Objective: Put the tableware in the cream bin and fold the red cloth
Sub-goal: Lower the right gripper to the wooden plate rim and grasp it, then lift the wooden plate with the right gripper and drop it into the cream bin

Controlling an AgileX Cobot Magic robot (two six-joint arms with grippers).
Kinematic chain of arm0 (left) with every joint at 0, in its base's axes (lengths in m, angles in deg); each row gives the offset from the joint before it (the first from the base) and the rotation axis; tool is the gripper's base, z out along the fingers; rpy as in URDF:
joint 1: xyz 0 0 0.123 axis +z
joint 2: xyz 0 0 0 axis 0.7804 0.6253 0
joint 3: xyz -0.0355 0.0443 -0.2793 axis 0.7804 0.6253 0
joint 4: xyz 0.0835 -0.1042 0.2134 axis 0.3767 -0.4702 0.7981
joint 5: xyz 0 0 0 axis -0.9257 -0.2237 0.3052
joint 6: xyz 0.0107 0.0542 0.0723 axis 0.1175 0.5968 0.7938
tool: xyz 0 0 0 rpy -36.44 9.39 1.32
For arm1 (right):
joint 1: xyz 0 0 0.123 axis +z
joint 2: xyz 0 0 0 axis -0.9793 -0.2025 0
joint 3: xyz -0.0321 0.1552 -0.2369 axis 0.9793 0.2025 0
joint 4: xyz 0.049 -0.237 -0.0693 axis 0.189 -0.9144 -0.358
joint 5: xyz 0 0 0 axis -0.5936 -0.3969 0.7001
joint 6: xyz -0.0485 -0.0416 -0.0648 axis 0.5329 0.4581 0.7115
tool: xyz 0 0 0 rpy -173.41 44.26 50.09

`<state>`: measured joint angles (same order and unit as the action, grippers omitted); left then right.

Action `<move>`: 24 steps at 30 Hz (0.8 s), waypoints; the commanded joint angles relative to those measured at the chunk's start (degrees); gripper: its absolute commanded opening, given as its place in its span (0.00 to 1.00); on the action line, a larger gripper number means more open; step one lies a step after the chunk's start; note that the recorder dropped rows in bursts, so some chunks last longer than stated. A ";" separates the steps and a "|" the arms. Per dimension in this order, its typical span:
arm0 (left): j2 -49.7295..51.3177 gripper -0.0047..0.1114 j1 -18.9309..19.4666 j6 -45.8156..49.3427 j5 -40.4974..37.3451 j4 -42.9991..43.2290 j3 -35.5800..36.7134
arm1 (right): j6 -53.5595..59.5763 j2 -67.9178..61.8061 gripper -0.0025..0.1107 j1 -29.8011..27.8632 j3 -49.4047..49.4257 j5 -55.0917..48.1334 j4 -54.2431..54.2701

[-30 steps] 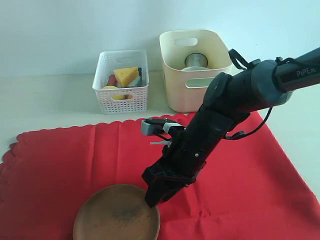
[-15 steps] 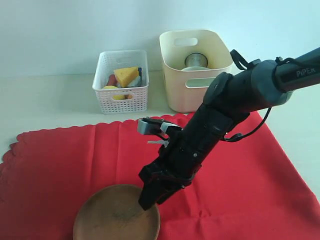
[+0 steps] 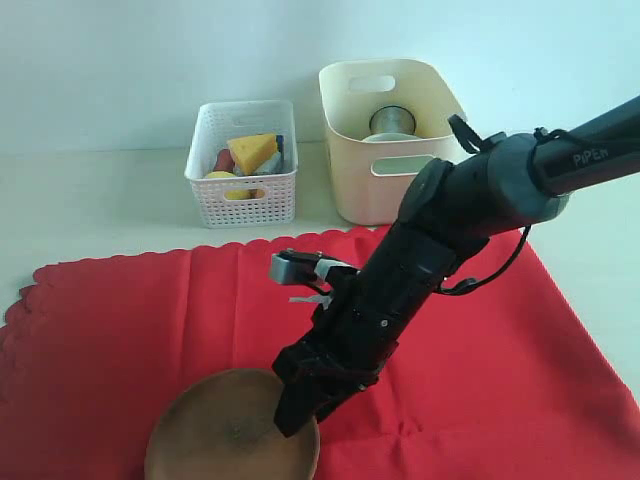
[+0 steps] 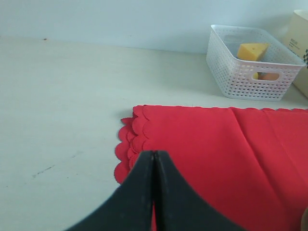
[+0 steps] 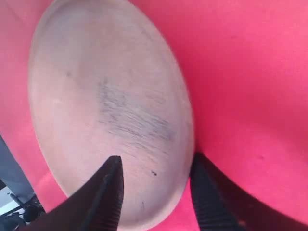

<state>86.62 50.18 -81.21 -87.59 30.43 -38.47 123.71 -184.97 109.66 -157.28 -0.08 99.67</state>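
Note:
I expect the plate (image 3: 234, 430) to end up tilted when I lower it into the cream bin, because the steel cup (image 3: 393, 121) already fills part of the bin.
The round brown wooden plate (image 3: 225, 435) (image 5: 106, 110) lies on the red cloth (image 3: 480, 340) (image 4: 216, 144) (image 5: 240, 72) near its front edge. My right gripper (image 3: 290, 415) (image 5: 156, 166) is open and straddles the plate's rim, one finger over the plate, the other on the cloth outside it. The cream bin (image 3: 390, 135) stands at the back with the steel cup (image 3: 392, 122) inside. My left gripper (image 4: 154, 155) is shut and empty, hovering by the cloth's scalloped corner; it does not show in the exterior view. Bowl, chopsticks, spoon and knife are out of view.
A white perforated basket (image 3: 243, 165) (image 4: 250, 62) with a cheese wedge (image 3: 252, 152) (image 4: 252, 50) and other toy foods stands left of the cream bin. Pale tabletop (image 3: 90, 200) surrounds the cloth.
My right arm has lowered and moved toward the front left, bringing its open fingers down around the plate's rim. The plate and cloth have stayed put.

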 commanded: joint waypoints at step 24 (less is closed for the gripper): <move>-0.33 0.05 0.15 0.00 0.44 0.00 0.13 | -1.78 15.10 0.02 2.01 -0.69 4.70 -3.70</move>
<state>86.62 50.18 -81.21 -87.59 30.43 -38.47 122.28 -172.78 111.61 -157.28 4.91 96.19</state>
